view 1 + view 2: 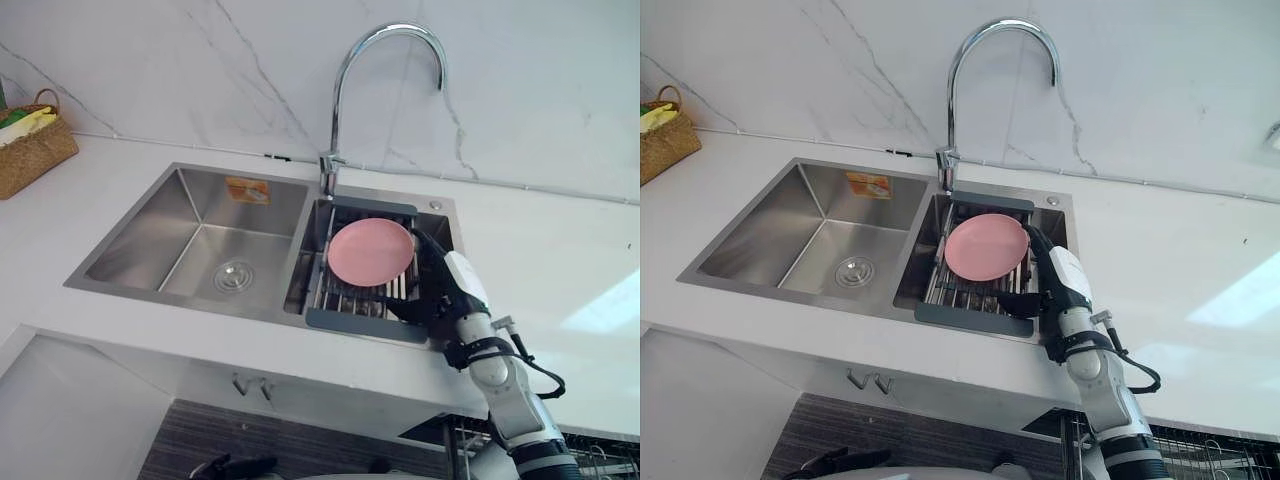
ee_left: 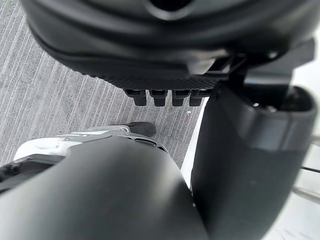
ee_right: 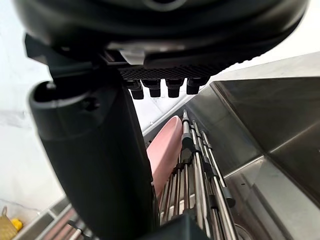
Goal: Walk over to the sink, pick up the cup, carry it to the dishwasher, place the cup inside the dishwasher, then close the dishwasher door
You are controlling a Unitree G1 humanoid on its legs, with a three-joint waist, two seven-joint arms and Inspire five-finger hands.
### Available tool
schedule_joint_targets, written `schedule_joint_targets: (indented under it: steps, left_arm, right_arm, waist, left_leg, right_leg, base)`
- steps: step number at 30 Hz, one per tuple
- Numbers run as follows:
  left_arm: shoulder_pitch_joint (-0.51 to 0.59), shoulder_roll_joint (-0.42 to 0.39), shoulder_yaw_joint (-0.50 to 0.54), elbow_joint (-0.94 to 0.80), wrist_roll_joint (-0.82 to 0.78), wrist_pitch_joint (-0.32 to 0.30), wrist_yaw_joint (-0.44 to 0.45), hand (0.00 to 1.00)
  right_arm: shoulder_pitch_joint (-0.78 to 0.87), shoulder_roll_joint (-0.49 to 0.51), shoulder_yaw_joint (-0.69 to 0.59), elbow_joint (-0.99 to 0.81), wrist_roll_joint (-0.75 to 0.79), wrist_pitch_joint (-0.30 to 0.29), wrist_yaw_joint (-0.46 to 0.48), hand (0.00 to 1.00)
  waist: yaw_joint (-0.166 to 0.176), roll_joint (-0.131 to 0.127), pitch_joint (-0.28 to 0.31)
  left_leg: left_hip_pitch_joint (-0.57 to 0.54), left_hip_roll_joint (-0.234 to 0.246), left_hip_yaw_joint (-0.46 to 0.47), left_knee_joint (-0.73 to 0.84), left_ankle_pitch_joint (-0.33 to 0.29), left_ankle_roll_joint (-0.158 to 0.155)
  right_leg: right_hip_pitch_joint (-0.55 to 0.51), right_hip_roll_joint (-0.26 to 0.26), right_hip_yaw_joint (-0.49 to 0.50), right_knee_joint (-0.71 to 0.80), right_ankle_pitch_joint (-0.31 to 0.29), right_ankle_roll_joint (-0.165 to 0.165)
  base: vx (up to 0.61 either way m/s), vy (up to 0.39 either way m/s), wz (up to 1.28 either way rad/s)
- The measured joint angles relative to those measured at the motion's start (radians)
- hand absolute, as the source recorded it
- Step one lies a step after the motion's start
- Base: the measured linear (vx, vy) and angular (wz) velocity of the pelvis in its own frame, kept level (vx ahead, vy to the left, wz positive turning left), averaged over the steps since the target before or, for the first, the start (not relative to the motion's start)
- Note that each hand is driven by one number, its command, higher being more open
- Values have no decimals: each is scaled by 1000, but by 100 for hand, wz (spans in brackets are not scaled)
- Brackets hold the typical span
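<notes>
Just metal bars point(image 3: 178, 190) can be seen under the pink dish's tilted edge, so I should expect to find an empty grey drying rack point(image 1: 364, 324) when I lift the dish.
A pink dish point(image 1: 370, 250) lies tilted on a grey drying rack point(image 1: 345, 318) in the right basin of a steel double sink point(image 1: 200, 215). Edge-on, the pink dish point(image 3: 165, 150) rests against the rack's metal bars. I see a grey cup, partly hidden, in the wire rack at lower right. My right hand point(image 1: 435, 285) reaches over the counter edge into that basin, at the dish's right rim, open, with its fingers straight over the rack. Whether it touches the dish I cannot tell. My left hand point(image 2: 170, 45) hangs open over the ribbed grey floor, holding nothing.
A tall chrome faucet point(image 1: 345, 90) arches over the divider between the basins. The left basin holds just its drain point(image 1: 233, 275). A wicker basket point(image 1: 30, 150) stands on the white counter at far left. A wire rack point(image 1: 1200, 455) shows below the counter at lower right.
</notes>
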Motion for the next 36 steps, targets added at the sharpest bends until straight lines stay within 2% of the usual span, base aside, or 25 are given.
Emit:
schedule_joint_targets:
  steps: [15, 36]
  left_arm:
    - [1, 1, 2, -3, 2, 3, -2, 100]
    - [0, 7, 4, -21, 22, 19, -25, 100]
  right_arm:
    - [-73, 0, 62, 92, -207, 52, -106, 100]
    - [-243, -8, 118, 271, -237, 109, -112, 100]
  waist:
    - [4, -6, -3]
    - [29, -25, 0]
  left_leg:
    - [-2, -8, -18, -12, 3, 3]
    - [-3, -23, -42, -21, 8, 9]
  right_leg:
    - [5, -3, -20, -1, -4, 6]
    - [4, -20, -42, 18, -14, 15]
  base:
    - [2, 3, 3]
    - [3, 6, 2]
